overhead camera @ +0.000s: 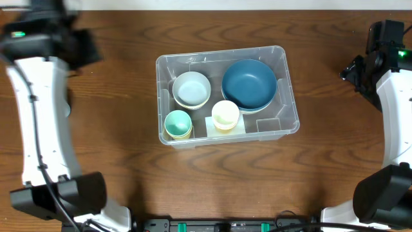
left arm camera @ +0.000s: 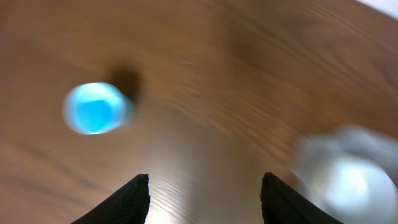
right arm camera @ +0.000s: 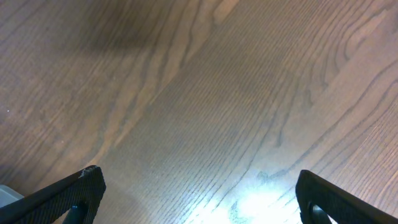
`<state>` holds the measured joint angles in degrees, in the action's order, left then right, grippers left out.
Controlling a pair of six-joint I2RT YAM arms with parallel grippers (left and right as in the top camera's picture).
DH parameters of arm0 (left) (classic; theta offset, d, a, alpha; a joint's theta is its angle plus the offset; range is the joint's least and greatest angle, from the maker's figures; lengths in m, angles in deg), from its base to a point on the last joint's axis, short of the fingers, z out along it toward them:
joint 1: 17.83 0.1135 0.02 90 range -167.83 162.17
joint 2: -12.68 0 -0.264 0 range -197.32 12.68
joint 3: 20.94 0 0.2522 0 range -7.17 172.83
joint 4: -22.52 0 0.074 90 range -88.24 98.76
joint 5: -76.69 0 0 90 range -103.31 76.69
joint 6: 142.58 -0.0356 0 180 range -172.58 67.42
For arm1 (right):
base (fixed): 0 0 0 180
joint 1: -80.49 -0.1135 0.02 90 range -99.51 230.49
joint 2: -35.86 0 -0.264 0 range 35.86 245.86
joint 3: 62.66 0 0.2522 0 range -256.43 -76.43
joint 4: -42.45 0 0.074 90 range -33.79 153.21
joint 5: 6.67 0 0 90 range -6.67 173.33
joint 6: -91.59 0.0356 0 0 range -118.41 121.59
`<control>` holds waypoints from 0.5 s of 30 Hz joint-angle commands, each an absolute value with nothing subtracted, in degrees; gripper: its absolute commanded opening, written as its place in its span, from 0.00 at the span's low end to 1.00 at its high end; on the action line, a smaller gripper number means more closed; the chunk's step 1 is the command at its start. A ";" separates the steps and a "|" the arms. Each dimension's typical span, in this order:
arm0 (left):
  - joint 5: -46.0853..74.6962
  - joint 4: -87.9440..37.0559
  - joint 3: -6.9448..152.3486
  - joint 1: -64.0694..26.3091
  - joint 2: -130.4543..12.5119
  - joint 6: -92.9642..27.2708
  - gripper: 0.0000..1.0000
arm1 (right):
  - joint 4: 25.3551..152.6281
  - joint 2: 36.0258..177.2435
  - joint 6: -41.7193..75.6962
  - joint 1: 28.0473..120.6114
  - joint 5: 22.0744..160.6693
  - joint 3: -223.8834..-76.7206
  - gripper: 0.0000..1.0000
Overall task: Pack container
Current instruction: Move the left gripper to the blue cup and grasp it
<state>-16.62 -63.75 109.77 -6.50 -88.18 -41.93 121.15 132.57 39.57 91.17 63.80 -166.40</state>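
Observation:
I keep moving my open left gripper toward the cup's rim [left arm camera: 119,107] until the fingers straddle the cup's side, because the blue cup [left arm camera: 96,109] is standing with its opening up, clear of the bin.
The container [overhead camera: 219,55] is a large clear bin at the table's middle. It holds a dark blue bowl [overhead camera: 249,84], a pale bowl [overhead camera: 191,89], a green cup [overhead camera: 178,124] and a cream cup [overhead camera: 225,115]. My left gripper [overhead camera: 84,48] is at the far left, blurred, away from the bin. In the left wrist view it is open and empty [left arm camera: 205,186] above the wood, with a small blue cup [left arm camera: 93,109] standing ahead of it and the bin's blurred edge [left arm camera: 348,174] at the right. My right gripper [right arm camera: 199,186] is open and empty over bare wood, right of the bin [overhead camera: 354,67].
The table is dark wood [overhead camera: 129,180]. The white arm links stand along the left [overhead camera: 38,129] and right [overhead camera: 396,116] edges. A pale corner [right arm camera: 5,193] shows at the right wrist view's lower left.

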 commanded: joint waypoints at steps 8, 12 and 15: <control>-12.64 -62.17 110.16 8.93 -101.56 -40.51 0.58 | 121.18 132.57 40.33 91.41 62.79 -166.53 0.99; -11.79 -60.73 110.16 9.48 -106.39 -41.95 0.57 | 121.18 132.57 40.33 91.41 62.79 -166.53 0.99; -11.79 -59.73 110.16 9.37 -108.97 -42.91 0.56 | 121.18 132.57 40.33 91.41 62.79 -166.53 0.99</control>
